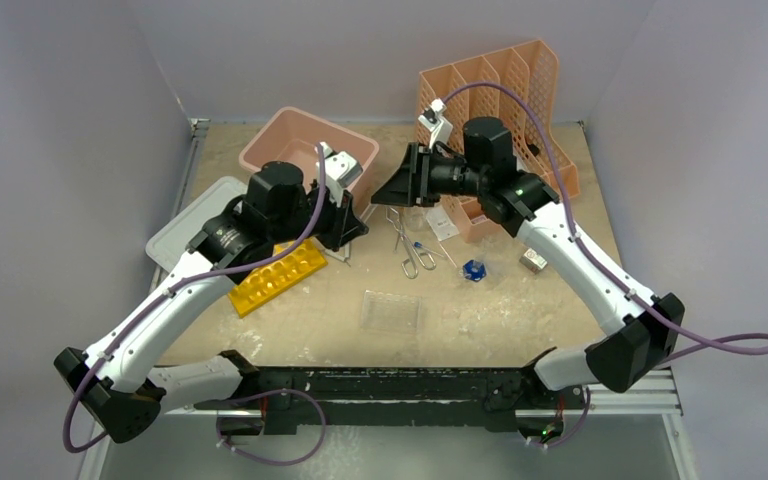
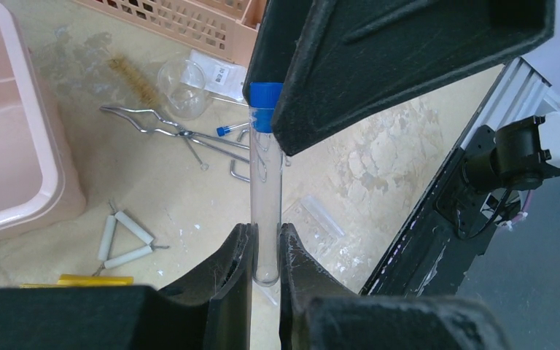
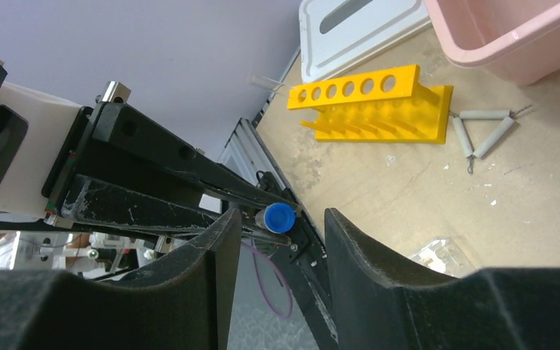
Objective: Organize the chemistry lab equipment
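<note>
My left gripper is covering the test tube's round bottom end (image 2: pixel 266 273), which has to go into the clear tray, so my right gripper should grab the end with the cap (image 2: pixel 265 96) and place it.
My left gripper (image 2: pixel 266 244) is shut on the round bottom end of a clear test tube (image 2: pixel 266 189) with a blue cap (image 2: pixel 265 98). My right gripper (image 3: pixel 283 216) is open, and the capped end (image 3: pixel 279 217) sits between its fingers, close to the left one and apart from the other. Both grippers meet above the table's middle (image 1: pixel 370 205). The yellow rack (image 1: pixel 278 275) lies left of them. Metal tongs (image 1: pixel 405 245), a small blue-capped vial (image 2: pixel 224 131) and the wire triangle (image 2: pixel 125 238) lie on the table. The clear tray (image 1: pixel 391 311) is nearer the front.
A pink tub (image 1: pixel 305 150) stands at the back left with its grey lid (image 1: pixel 185 235) beside it. The peach file holder (image 1: pixel 500 100) stands at the back right. A brush (image 2: pixel 135 79), a small glass beaker (image 2: pixel 182 87) and a blue object (image 1: pixel 474 270) lie nearby.
</note>
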Controlling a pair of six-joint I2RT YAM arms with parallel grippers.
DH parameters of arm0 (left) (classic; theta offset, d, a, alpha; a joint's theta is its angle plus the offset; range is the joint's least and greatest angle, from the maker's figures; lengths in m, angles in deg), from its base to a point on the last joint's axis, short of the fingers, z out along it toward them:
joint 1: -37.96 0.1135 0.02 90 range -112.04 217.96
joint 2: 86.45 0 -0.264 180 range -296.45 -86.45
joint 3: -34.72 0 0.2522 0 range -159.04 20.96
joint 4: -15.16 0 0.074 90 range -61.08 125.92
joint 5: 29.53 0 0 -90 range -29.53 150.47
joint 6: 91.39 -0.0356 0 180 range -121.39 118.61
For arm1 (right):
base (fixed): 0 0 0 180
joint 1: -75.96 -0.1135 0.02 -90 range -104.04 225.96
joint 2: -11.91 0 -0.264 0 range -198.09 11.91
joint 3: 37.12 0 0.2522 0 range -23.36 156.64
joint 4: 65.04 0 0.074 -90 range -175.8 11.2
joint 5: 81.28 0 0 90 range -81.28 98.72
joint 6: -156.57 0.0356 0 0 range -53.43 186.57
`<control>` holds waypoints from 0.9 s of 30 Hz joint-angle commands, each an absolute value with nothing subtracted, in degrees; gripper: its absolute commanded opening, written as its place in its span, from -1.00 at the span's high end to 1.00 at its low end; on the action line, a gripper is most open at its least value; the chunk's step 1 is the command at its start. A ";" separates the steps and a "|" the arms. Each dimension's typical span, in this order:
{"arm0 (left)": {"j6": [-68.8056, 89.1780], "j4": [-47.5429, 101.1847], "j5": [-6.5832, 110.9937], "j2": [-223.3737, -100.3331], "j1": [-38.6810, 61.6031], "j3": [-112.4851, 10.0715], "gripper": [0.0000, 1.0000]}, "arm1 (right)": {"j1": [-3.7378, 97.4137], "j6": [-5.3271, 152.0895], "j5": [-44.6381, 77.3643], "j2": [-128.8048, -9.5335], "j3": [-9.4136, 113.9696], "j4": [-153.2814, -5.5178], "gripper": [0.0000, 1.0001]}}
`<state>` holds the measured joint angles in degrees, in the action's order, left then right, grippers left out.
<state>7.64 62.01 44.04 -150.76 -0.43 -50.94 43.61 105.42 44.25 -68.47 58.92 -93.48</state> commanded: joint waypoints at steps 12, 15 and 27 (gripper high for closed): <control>5.74 59.39 41.01 -149.00 -0.45 -51.56 1.00 | 43.53 109.24 52.74 -67.19 56.68 -85.62 0.68; 5.69 59.86 41.15 -149.35 -0.45 -51.65 1.00 | 43.54 108.56 52.70 -66.90 56.15 -85.64 0.73; 19.93 60.30 73.27 -143.27 -0.36 -40.66 -0.54 | 41.58 88.55 14.87 -62.85 51.94 -96.99 0.79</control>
